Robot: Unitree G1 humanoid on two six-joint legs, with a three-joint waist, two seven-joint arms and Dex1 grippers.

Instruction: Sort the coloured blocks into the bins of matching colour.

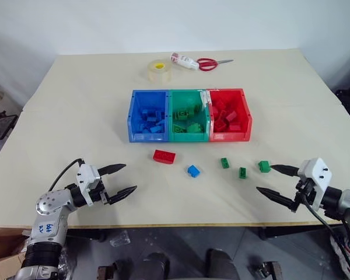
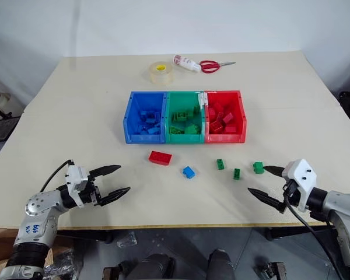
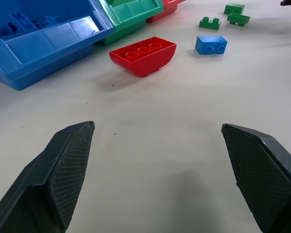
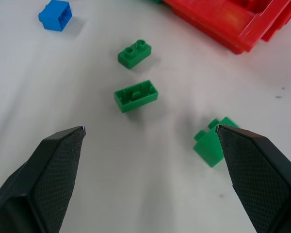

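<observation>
The nearest green block (image 1: 263,167) is next to my right gripper's upper finger, away from the fingers' middle. So next I move over to centre that block (image 4: 211,145) before closing.
On the table in front of the bins lie a red block (image 1: 164,156), a blue block (image 1: 193,171) and three small green blocks (image 1: 224,163) (image 1: 242,172) (image 1: 264,166). The blue bin (image 1: 147,115), green bin (image 1: 188,115) and red bin (image 1: 230,114) stand joined in a row, each holding bricks of its own colour. My left gripper (image 1: 119,180) is open near the front left, well short of the red block (image 3: 143,55). My right gripper (image 1: 276,182) is open at the front right, its upper finger just beside the nearest green block (image 4: 211,144). Both are empty.
A tape roll (image 1: 159,70) and red-handled scissors (image 1: 207,63) with a white tube (image 1: 184,60) lie at the table's far side behind the bins. The table's front edge (image 1: 181,224) runs just under both grippers.
</observation>
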